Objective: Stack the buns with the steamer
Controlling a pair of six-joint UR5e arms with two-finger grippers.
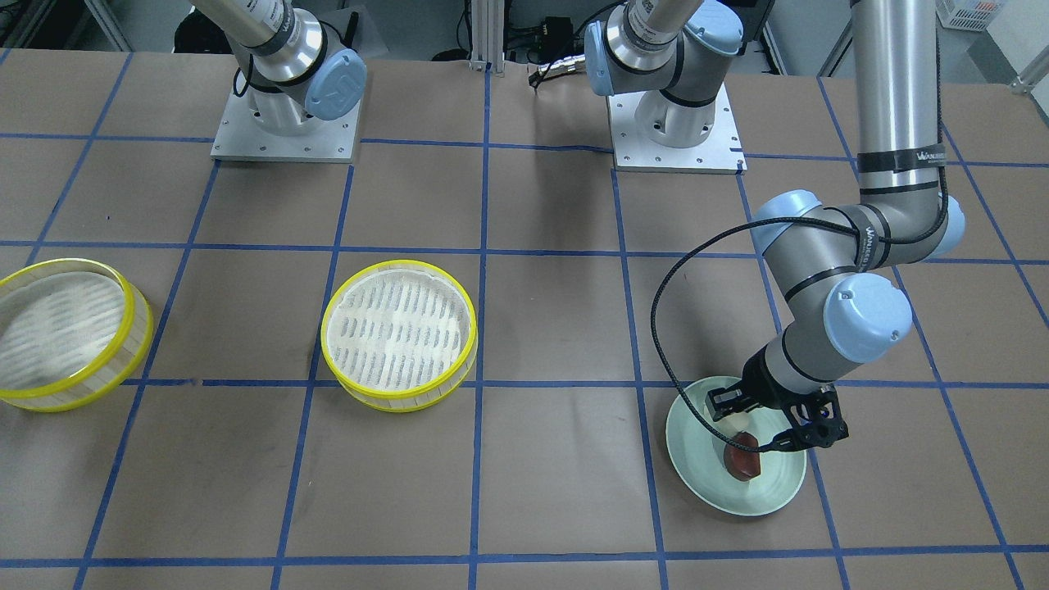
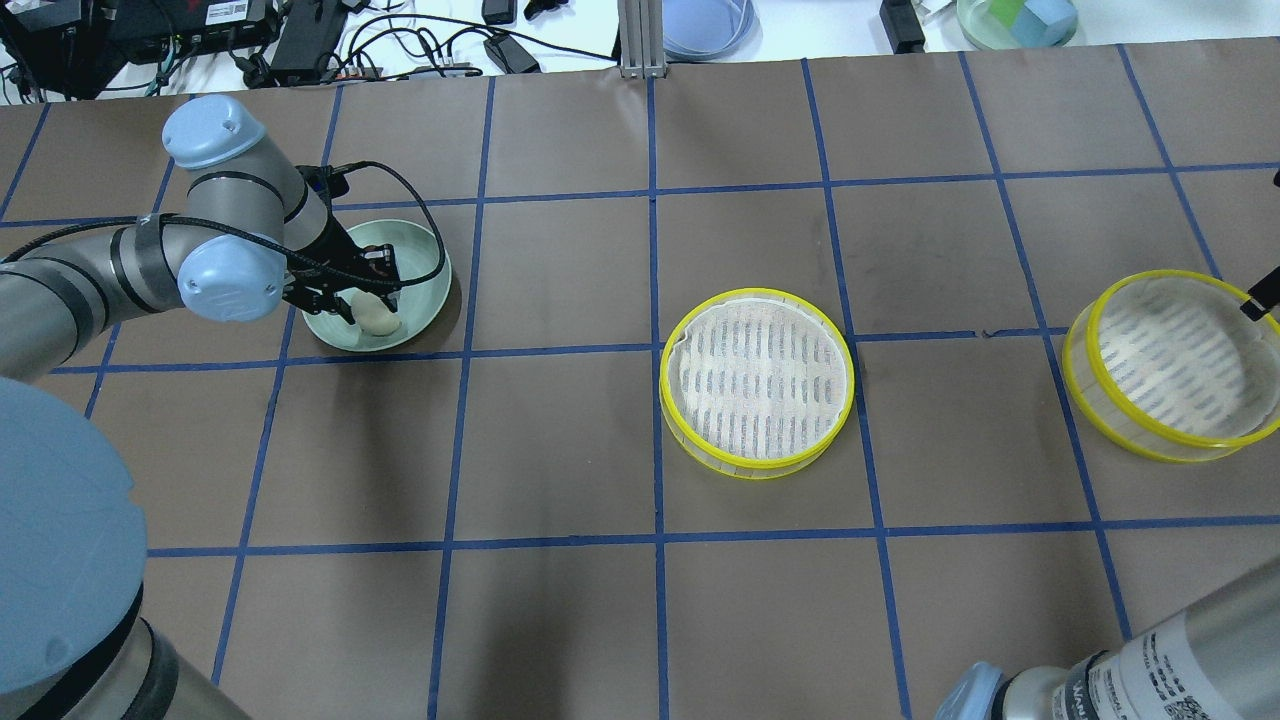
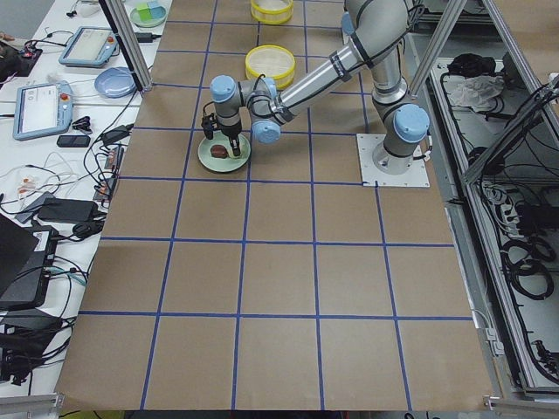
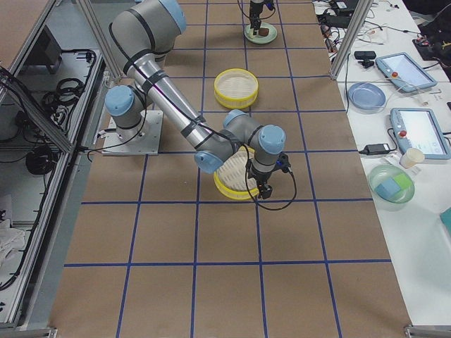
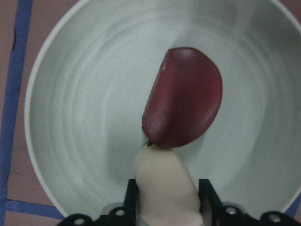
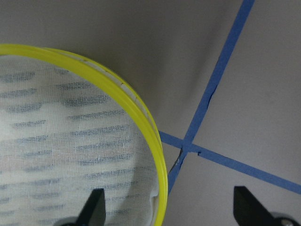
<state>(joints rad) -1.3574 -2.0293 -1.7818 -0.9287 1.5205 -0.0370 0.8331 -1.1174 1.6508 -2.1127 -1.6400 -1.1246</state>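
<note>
The steamer trays' yellow rims are the same width. So I expect the second tray (image 1: 67, 333) will sit on the mid-table tray's rim (image 1: 398, 264) when I lower it.
The pale green plate (image 2: 425, 260) sits on the robot's left side of the table. My left gripper (image 5: 167, 188) is down in the plate and shut on the cream-white bun (image 5: 162, 188); this bun also shows in the overhead view (image 2: 378, 318). The dark reddish-brown bun (image 5: 183, 99) lies in the plate, touching the cream bun's tip, and shows in the front view (image 1: 742, 460). One yellow-rimmed steamer tray (image 2: 757, 385) stands mid-table, a second (image 2: 1175, 365) at the right. My right gripper (image 6: 169, 207) is open over the second tray's rim (image 6: 141, 117).
Blue tape lines (image 2: 655, 350) divide the brown table into squares. The two arm bases (image 1: 676, 123) stand at the robot's edge. Tablets, cables and bowls lie on the white bench (image 3: 52, 113) beyond the table's far edge.
</note>
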